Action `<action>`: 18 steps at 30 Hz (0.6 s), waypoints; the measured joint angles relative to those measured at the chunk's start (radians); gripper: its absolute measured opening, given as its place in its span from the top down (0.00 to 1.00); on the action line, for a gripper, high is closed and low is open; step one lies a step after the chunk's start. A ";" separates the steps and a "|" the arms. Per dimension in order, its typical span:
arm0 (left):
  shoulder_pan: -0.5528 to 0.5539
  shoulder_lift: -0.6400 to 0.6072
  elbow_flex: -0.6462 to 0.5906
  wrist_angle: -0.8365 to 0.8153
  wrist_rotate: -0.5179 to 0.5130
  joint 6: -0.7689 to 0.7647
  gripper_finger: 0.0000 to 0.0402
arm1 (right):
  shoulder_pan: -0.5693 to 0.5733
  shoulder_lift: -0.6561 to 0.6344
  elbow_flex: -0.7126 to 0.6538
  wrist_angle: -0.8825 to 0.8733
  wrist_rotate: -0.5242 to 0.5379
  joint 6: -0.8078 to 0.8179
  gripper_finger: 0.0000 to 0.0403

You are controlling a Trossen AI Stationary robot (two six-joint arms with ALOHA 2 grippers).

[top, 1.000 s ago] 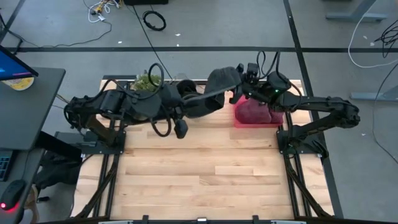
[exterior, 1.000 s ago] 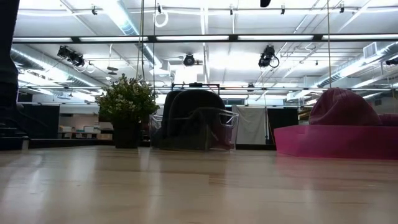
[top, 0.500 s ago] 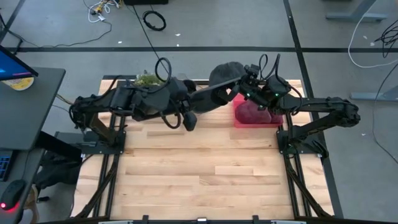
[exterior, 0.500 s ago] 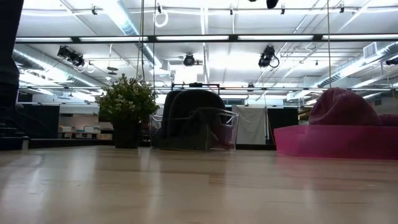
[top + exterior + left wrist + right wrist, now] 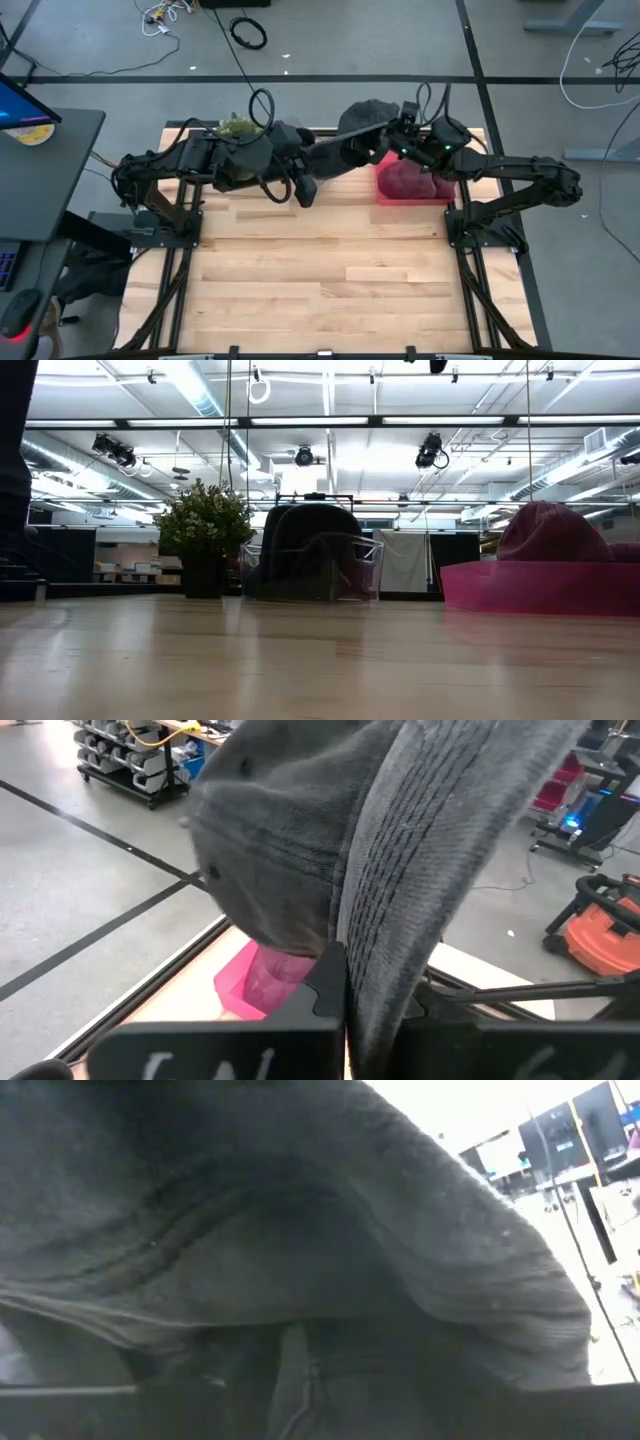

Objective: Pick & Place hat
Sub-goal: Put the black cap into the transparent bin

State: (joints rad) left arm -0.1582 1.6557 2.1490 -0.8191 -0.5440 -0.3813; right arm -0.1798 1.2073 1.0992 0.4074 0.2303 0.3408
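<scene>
My right gripper is already opening but is still right up against the hat (image 5: 368,117), so it should move back before my left gripper lowers the hat into the clear container (image 5: 312,568).
A grey hat (image 5: 364,117) hangs in the air over the table's far edge, left of a pink tray (image 5: 388,190). My left gripper (image 5: 347,143) reaches in from the left and is shut on it. In the left wrist view the stitched brim (image 5: 420,870) stands on edge, with the crown (image 5: 270,850) beside it. My right gripper (image 5: 400,140) sits close against the hat's right side. The right wrist view is filled by the hat's dark cloth (image 5: 300,1260). Neither gripper shows in the low view. My left gripper pinches the hat's brim (image 5: 352,982) between its two fingers. The fingers come roughly level from the table's left. The brim stands on edge between them. The hat is lifted clear of the table, its crown toward the far side.
The pink tray (image 5: 540,585) at the far right holds a maroon hat (image 5: 550,530). A clear container (image 5: 310,565) with a dark hat and a potted plant (image 5: 235,130) stand at the far edge, under and behind my left arm. The wooden tabletop (image 5: 320,270) stretches toward the near edge.
My left gripper has carried the grey hat a little toward the table's right and far edge, keeping it clear of the table. The right arm has stayed where it was.
</scene>
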 joint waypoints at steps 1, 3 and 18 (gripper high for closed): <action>0.000 -0.001 0.000 0.000 -0.002 0.000 0.97 | 0.000 -0.009 0.000 -0.004 -0.006 -0.008 0.41; 0.000 -0.002 0.000 -0.003 -0.010 0.001 0.97 | -0.001 -0.032 0.000 -0.046 -0.011 -0.017 0.39; 0.000 -0.002 0.000 -0.006 -0.028 0.000 0.97 | 0.000 -0.165 0.000 -0.235 -0.100 -0.088 0.42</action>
State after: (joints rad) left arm -0.1585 1.6535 2.1490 -0.8249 -0.5724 -0.3809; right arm -0.1802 1.0428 1.0996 0.1727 0.1303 0.2528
